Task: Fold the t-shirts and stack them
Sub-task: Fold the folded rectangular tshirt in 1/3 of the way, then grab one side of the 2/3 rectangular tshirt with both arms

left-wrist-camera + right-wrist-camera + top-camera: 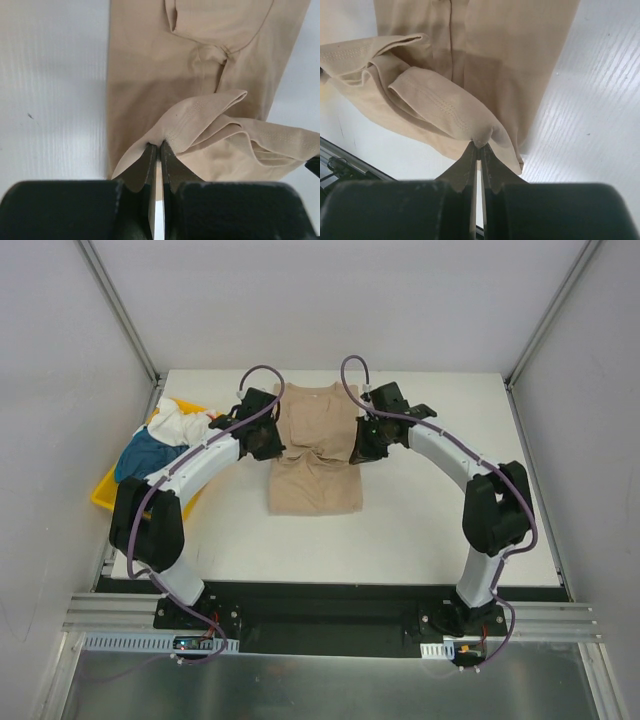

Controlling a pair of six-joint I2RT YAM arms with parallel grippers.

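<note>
The stitched edge (454,111) in my right gripper is in line with the tan-beige t-shirt's side (526,131) below, so next I will bring the edge a little farther outward and let it drop onto the shirt.
A tan-beige t-shirt (315,485) lies lengthwise in the middle of the white table, collar at the far end and sleeves folded in. My left gripper (268,443) is shut on a stitched edge at the shirt's left side, about mid-length. In the left wrist view the cloth (200,120) rises in a peak from the closed left gripper (160,145). My right gripper (362,448) is shut on the opposite side's stitched edge. The right wrist view shows that fold (440,107) lifted off the table from the right gripper (480,146). Teal-blue (140,455) and white (180,425) t-shirts lie crumpled at the left.
A shallow yellow tray (105,495) holds the crumpled shirts at the table's left edge, with a bit of red-orange cloth (216,413) at its far end. Grey walls enclose the table on three sides. A metal rail (330,615) with the arm bases runs along the near edge.
</note>
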